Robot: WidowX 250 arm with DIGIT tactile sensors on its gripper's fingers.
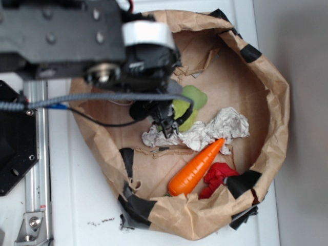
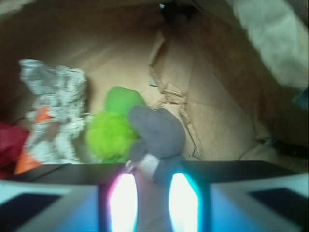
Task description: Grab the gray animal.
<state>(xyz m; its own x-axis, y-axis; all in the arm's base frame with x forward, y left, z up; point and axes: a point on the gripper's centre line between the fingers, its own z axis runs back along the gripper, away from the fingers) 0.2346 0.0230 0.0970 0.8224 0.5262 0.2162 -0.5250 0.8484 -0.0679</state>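
Observation:
The gray animal is in front of my gripper's fingers and is wider than their narrow gap point(image 2: 152, 177). I need to open wider and reach forward around its body point(image 2: 163, 134).
The gray animal point(image 2: 157, 133) is a small gray plush with a white patch. It lies on the brown paper floor of the bag, touching the lime-green plush point(image 2: 113, 130) on its left. In the wrist view it sits just ahead of my gripper point(image 2: 153, 193), and its near end shows in the gap between the two bright fingertips point(image 2: 123, 203). The jaws stand apart with nothing clamped between them. In the exterior view the gripper point(image 1: 167, 128) hangs over the bag's middle, and the arm hides all but a gray edge point(image 1: 177, 88) of the animal.
A crumpled whitish paper wad point(image 1: 205, 130) lies across the middle of the brown paper bag point(image 1: 271, 102). An orange carrot point(image 1: 197, 166) and a red cloth point(image 1: 218, 177) sit toward its front rim. The green plush point(image 1: 192, 102) is by the arm. The bag's walls rise all around.

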